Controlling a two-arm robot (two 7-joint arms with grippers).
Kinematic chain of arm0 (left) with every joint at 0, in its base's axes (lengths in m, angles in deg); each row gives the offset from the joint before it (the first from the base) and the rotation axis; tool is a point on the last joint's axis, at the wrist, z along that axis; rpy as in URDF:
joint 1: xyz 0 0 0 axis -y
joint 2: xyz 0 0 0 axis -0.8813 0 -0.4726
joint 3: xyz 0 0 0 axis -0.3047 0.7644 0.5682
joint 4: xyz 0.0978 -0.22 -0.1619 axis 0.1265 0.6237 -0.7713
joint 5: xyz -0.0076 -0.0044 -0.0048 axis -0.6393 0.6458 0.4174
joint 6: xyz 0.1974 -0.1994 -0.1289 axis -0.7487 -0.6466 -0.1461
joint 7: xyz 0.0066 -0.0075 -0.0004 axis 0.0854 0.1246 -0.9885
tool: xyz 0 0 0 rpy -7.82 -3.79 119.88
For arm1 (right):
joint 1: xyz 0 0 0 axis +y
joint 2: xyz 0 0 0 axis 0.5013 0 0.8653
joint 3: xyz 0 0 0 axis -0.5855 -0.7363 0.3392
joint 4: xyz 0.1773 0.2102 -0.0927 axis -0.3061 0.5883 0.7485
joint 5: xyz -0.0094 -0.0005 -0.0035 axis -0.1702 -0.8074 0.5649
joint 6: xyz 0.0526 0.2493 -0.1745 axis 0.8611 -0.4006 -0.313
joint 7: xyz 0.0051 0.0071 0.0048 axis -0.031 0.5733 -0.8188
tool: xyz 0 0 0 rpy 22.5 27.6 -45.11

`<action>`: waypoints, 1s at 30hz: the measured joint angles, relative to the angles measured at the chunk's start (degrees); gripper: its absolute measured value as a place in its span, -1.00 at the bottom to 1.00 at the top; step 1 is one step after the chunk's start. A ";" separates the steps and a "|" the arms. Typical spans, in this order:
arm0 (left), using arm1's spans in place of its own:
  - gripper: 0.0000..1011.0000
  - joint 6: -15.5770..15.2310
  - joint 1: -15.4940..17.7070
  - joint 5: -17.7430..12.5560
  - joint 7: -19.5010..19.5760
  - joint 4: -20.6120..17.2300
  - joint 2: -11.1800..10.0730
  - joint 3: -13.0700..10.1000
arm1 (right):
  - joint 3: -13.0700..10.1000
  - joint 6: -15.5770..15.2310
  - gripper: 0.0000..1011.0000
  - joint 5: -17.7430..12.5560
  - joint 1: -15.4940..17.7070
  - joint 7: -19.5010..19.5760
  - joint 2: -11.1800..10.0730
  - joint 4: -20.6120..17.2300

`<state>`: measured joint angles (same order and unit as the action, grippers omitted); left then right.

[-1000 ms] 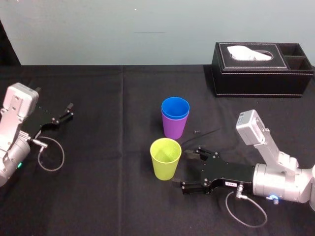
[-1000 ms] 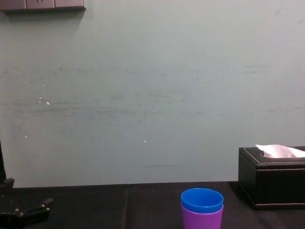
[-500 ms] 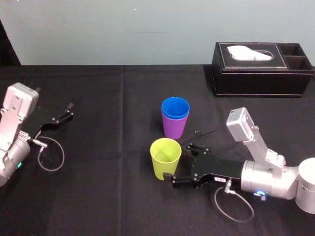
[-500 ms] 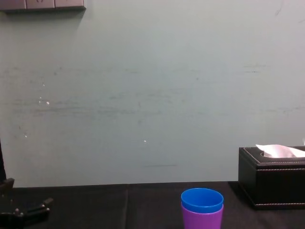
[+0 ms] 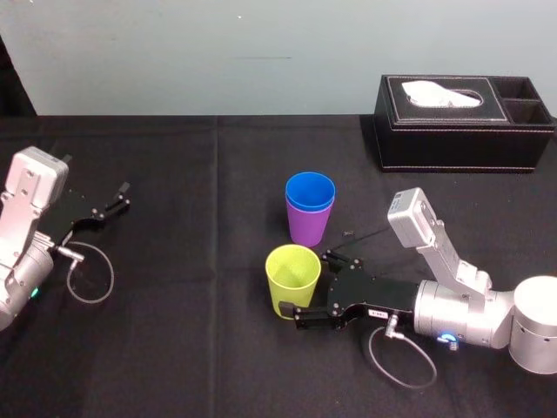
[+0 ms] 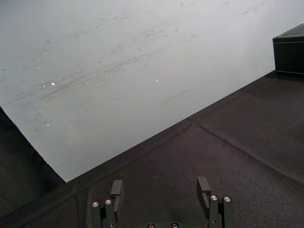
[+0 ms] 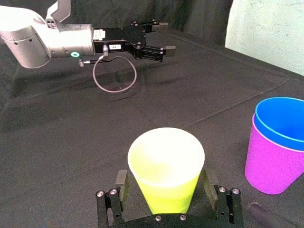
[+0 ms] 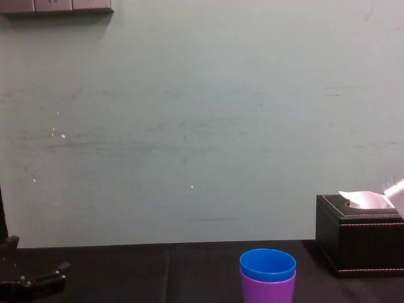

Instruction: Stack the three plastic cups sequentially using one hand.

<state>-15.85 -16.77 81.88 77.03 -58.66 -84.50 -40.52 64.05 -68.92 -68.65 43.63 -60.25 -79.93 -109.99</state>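
Observation:
I expect the yellow-green cup (image 7: 166, 171) to sink almost to its rim when I lower it into the blue cup, because the blue rim (image 8: 268, 276) only just clears the purple one.
The yellow-green cup (image 5: 292, 280) stands upright on the black table, near its middle. My right gripper (image 5: 312, 286) is open and straddles this cup low down, one finger on each side. In the right wrist view a narrow gap shows between the yellow-green cup (image 7: 166, 173) and each of the fingers (image 7: 121, 181). Just behind it the blue cup (image 5: 310, 190) sits nested inside the purple cup (image 5: 309, 228), also upright. My left gripper (image 5: 117, 198) rests open at the table's far left, away from the cups.
A black leather tissue box (image 5: 461, 122) with a white tissue stands at the back right of the black tablecloth (image 5: 191, 331). A grey cable loop (image 5: 90, 272) lies beside the left arm. A pale wall runs behind the table.
My right gripper has slid left toward the yellow-green cup, so its fingers now flank it. The cups and the left arm have not moved.

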 joint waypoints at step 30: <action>1.00 0.00 0.00 0.00 0.00 0.00 0.00 0.00 | -0.02 0.41 0.50 0.25 -0.17 -0.01 0.41 0.40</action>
<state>-15.85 -16.77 81.89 77.03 -58.67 -84.50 -40.52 64.03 -68.51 -68.40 43.46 -60.26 -79.53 -109.59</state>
